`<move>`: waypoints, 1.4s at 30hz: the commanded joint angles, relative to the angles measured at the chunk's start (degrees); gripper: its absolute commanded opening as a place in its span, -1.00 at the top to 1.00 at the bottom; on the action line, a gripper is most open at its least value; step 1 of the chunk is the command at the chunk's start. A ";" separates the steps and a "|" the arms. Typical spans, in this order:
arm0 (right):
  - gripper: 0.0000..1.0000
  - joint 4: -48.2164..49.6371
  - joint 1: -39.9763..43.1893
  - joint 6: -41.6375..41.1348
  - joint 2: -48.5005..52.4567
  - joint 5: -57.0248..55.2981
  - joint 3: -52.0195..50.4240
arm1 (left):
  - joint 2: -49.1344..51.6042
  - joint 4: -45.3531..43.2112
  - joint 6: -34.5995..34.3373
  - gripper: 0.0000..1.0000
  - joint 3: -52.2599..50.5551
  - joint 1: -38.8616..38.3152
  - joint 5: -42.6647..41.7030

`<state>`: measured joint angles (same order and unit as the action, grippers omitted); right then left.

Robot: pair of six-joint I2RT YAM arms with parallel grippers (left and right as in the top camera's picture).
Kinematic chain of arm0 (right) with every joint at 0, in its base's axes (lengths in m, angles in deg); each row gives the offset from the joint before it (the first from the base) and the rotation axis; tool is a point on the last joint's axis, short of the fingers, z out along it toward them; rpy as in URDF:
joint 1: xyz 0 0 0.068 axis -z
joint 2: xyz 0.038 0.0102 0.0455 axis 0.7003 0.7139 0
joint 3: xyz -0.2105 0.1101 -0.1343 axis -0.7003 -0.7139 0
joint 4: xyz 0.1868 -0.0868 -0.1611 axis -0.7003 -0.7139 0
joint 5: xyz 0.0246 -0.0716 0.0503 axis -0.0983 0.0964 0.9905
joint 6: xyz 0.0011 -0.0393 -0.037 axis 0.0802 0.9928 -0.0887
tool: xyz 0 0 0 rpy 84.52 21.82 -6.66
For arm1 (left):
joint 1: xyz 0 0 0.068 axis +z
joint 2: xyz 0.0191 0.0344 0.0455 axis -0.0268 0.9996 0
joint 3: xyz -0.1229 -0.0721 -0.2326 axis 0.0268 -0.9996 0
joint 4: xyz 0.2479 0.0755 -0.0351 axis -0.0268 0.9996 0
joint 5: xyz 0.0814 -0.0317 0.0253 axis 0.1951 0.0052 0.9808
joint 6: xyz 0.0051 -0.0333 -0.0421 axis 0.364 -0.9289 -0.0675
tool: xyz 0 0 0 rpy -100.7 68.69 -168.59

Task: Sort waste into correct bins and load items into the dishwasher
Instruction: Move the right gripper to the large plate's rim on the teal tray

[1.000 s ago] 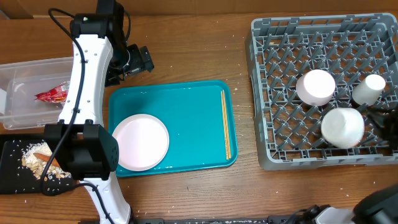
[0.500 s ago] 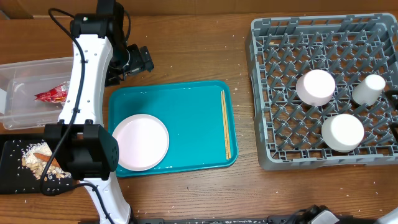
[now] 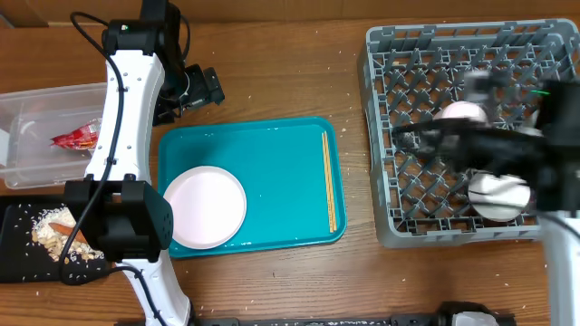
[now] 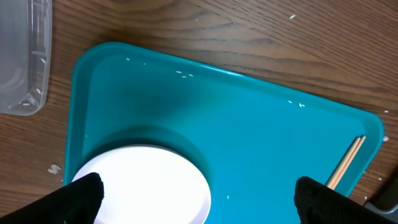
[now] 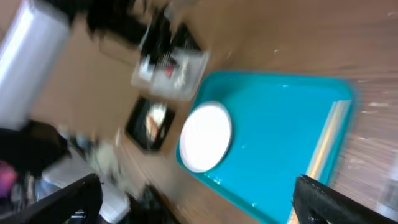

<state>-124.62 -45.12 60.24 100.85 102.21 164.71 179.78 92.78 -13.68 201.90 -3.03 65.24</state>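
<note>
The pale pink plate's rim (image 3: 245,201) is clear of the chopsticks. My right gripper should stay open and keep moving toward it until the fingers are on both sides of the plate's rim.
A pale pink plate (image 3: 204,206) lies on the teal tray's left half, and wooden chopsticks (image 3: 329,181) lie along its right edge. My left gripper (image 3: 207,89) hangs open above the tray's far left corner; its wrist view shows the plate (image 4: 143,186) and chopsticks (image 4: 345,165) below its spread fingers (image 4: 81,196). My right gripper (image 3: 405,136), blurred, reaches left over the grey dish rack (image 3: 390,54), open and empty. It partly covers two bowls in the rack. The right wrist view shows the plate (image 5: 206,137) and chopsticks (image 5: 323,149) far below.
The teal tray (image 3: 272,154) sits mid-table. A clear tub (image 3: 36,113) at the left holds a red wrapper (image 3: 77,138). A black tray (image 3: 18,226) at the front left holds food scraps (image 3: 59,237). The left arm's white links (image 3: 122,118) stand over the tray's left edge.
My right gripper opened beside a bowl in the rack, drew back, and the arm now sweeps left across the rack. The left arm, plate and chopsticks have not moved.
</note>
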 commanded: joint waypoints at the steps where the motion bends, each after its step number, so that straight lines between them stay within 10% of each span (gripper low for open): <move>1: -1.00 3.26 -17.22 -12.41 4.35 -23.23 0.57 | -0.63 -0.04 -0.81 -0.99 -0.52 -0.39 -0.42; 11: -0.87 14.69 -44.17 -28.94 24.06 -48.43 0.57 | -0.63 -0.04 -0.81 -0.99 -0.52 -0.39 -0.42; 25: -0.20 28.89 -50.62 -37.18 42.18 -43.25 0.59 | -0.63 -0.04 -0.81 -1.00 -0.52 -0.39 -0.42; 42: -0.04 30.62 -53.57 -40.24 49.03 -42.99 0.57 | -0.63 -0.04 -0.81 -1.00 -0.52 -0.39 -0.42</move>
<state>-94.35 -97.00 20.48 148.10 59.07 164.67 179.78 92.78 -13.68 201.90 -3.03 65.24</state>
